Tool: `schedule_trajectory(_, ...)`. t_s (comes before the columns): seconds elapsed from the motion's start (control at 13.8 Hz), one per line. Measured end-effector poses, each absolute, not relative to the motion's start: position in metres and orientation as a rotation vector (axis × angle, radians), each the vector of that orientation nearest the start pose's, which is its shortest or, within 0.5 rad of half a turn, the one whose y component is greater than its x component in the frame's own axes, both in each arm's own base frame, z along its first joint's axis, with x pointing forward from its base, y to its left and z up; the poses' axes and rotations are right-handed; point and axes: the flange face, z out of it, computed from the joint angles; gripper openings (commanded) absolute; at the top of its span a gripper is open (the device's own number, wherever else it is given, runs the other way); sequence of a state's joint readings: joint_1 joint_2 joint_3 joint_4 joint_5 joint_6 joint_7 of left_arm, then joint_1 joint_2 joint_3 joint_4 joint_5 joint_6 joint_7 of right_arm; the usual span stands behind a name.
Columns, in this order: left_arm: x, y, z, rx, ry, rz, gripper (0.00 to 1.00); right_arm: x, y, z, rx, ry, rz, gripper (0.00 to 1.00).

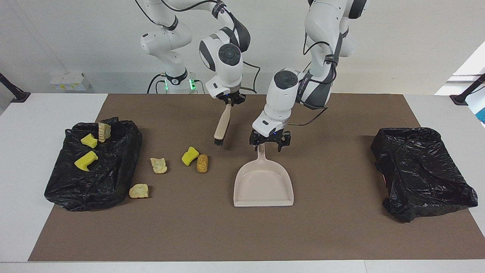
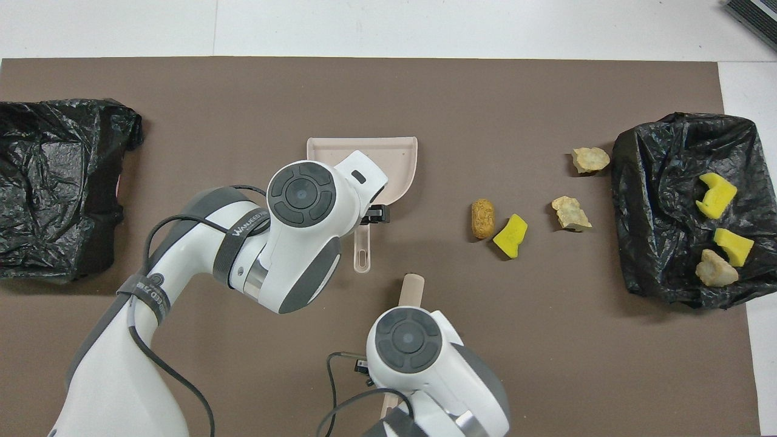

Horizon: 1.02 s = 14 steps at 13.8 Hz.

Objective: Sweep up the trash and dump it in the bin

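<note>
The beige dustpan's raised rim (image 2: 414,165) curves around a wide pan, so all the loose trash (image 2: 512,236) should move along together when I carry the dustpan.
My right gripper (image 1: 228,101) is shut on the beige brush (image 1: 222,124), which hangs tilted with its dark bristles just above the mat beside the dustpan's handle. My left gripper (image 1: 269,146) stands open, low over the handle end of the beige dustpan (image 1: 263,185), a finger on either side. Trash lies on the mat: a yellow sponge chunk (image 1: 189,156), a brown bread piece (image 1: 202,163) and two tan pieces (image 1: 158,165) (image 1: 138,190). More trash (image 1: 86,160) lies in the black-bagged bin (image 1: 113,178) at the right arm's end. In the overhead view the brush handle (image 2: 411,288) shows; the right gripper is hidden.
A second black-bagged bin (image 1: 420,170) stands at the left arm's end of the brown mat (image 1: 341,235). The dustpan's open mouth faces away from the robots. The loose pieces lie between the dustpan and the bin that holds scraps.
</note>
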<state>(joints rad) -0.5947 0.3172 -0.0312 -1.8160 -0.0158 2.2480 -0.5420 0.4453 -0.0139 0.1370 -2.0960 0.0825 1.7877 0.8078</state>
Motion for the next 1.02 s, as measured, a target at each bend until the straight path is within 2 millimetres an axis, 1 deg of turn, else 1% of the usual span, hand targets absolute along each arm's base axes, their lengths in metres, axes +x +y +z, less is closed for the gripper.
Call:
schedule_trajectory(0.15,0.517,-0.389,0.360,-3.217,0.148,-0.124,1.00,0.442,0.249,0.412,-3.281,0.365,0.414,0.00)
schedule_trajectory(0.29,0.514,-0.395,0.352,-3.215,0.158,-0.116,1.00,0.461,0.213,0.409,-3.356,0.293,0.380,0.00)
schedule_trajectory(0.36,0.514,-0.395,0.352,-3.215,0.158,-0.116,0.81,0.471,0.194,0.406,-3.388,0.231,0.379,0.00)
schedule_trajectory(0.44,0.515,-0.394,0.352,-3.215,0.156,-0.118,0.66,0.483,0.170,0.402,-3.426,0.139,0.377,0.00)
schedule_trajectory(0.51,0.515,-0.394,0.352,-3.215,0.155,-0.118,0.46,0.497,0.145,0.400,-3.463,0.032,0.358,0.00)
schedule_trajectory(0.58,0.515,-0.394,0.352,-3.213,0.156,-0.119,0.23,0.510,0.121,0.399,-3.487,-0.053,0.338,0.00)
schedule_trajectory(0.65,0.515,-0.393,0.352,-3.207,0.166,-0.124,0.07,0.524,0.098,0.399,-3.499,-0.124,0.313,0.00)
schedule_trajectory(0.8,0.516,-0.393,0.353,-3.179,0.202,-0.154,0.05,0.550,0.061,0.400,-3.511,-0.228,0.277,0.00)
schedule_trajectory(0.87,0.517,-0.392,0.355,-3.163,0.223,-0.173,0.00,0.560,0.048,0.400,-3.525,-0.265,0.253,0.00)
schedule_trajectory(0.95,0.518,-0.391,0.357,-3.140,0.248,-0.193,0.00,0.568,0.041,0.395,-3.551,-0.307,0.225,0.00)
schedule_trajectory(1.02,0.519,-0.390,0.360,-3.105,0.284,-0.207,0.00,0.575,0.036,0.387,-3.583,-0.358,0.201,0.00)
